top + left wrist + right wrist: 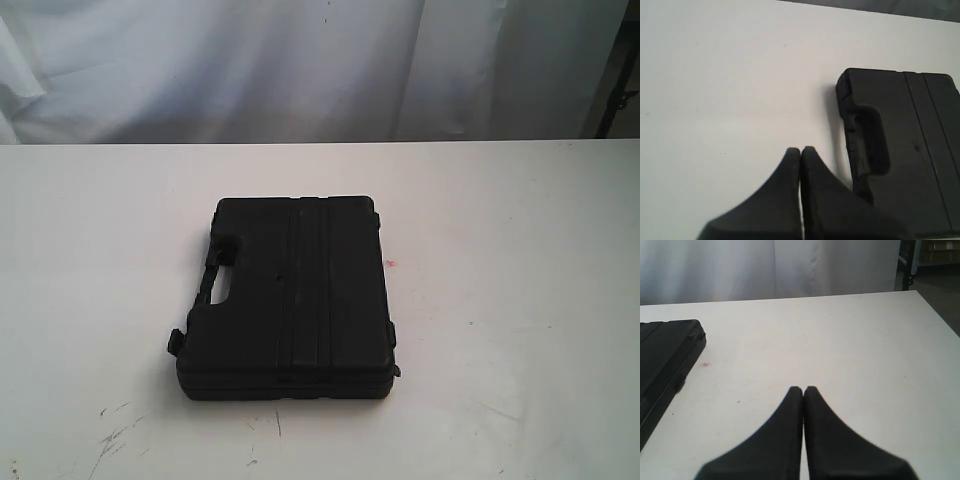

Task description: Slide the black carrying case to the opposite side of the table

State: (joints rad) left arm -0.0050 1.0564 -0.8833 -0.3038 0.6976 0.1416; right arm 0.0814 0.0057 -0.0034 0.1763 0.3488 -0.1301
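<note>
The black case's handle faces my left gripper and its cut-out (222, 286) is open. I should keep moving there until my fingers close around the handle (206, 284).
The black case (292, 297) lies flat near the middle of the white table (520, 300), its cut-out handle (220, 283) on the left and raised ribs running along the lid. Neither arm shows in the exterior view. In the left wrist view my left gripper (801, 150) is shut with nothing in it, over bare table just beside the handle side of the case (905, 150). In the right wrist view my right gripper (803, 389) is shut and empty, above bare table, well apart from the case's corner (667, 352).
A tiny red spot (391, 264) marks the table right of the case. Dark scratch marks (110, 440) lie near the front left edge. A white curtain (300, 60) hangs behind the table's far edge. A dark stand (907, 262) is beyond the table.
</note>
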